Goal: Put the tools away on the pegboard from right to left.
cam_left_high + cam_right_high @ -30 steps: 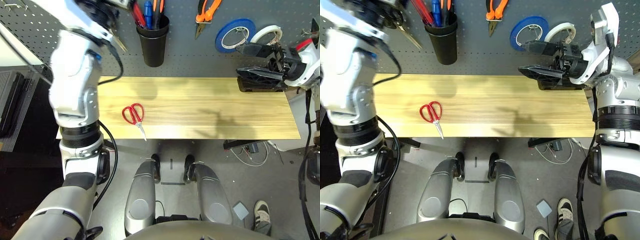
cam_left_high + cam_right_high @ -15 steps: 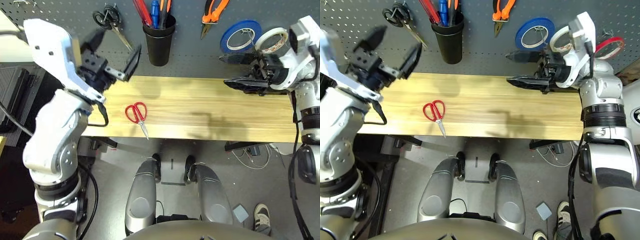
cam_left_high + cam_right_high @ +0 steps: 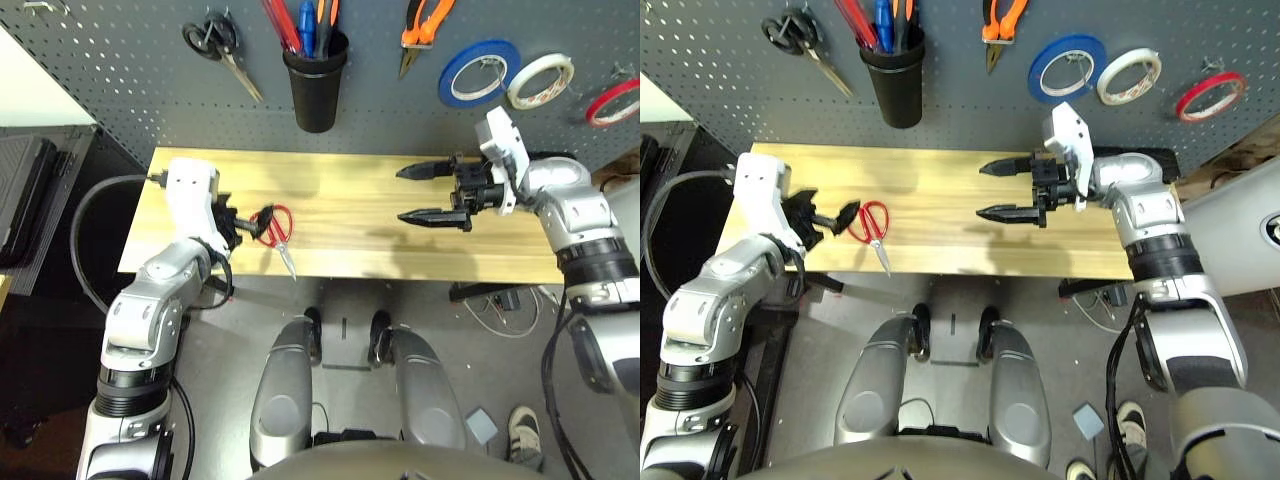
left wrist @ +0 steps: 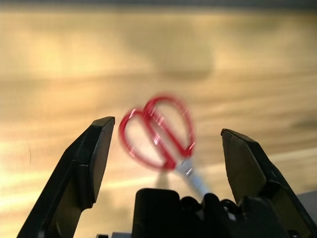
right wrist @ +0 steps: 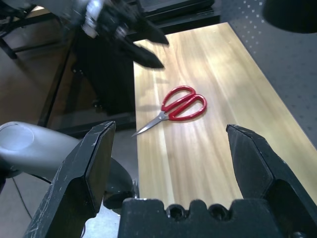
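My left gripper should carry on moving down until a finger goes into the nearer loop point(image 3: 858, 231) and then close on the loop's rim, because the red handles point(image 3: 875, 215) are free in front of my open fingers.
The red-handled scissors point(image 3: 274, 227) lie flat near the table's front edge, left of centre, blades toward me. My left gripper point(image 3: 830, 215) hovers open just left of them, and the handles point(image 4: 158, 134) lie well below its spread fingers without touching. My right gripper point(image 3: 402, 194) is open and empty over the table's right half, pointing left toward the scissors point(image 5: 181, 106). On the pegboard point(image 3: 120, 60) hang the orange-handled pliers point(image 3: 420, 25) and the thin red tape ring point(image 3: 613, 102). The red-handled screwdriver point(image 3: 279, 22) stands in a black cup point(image 3: 315, 85).
Black-handled scissors point(image 3: 215, 40) hang at the pegboard's left. A blue tape roll point(image 3: 480, 72) and a white one point(image 3: 540, 80) hang between the pliers and the red ring. The wooden tabletop point(image 3: 350, 215) carries the red scissors and, at its back right, a black case. Floor and cables lie below its front edge.
My left arm swung down from the pegboard to the table beside the red scissors. My right arm drew away from the board's right side toward the table's middle. Both grippers stayed open.
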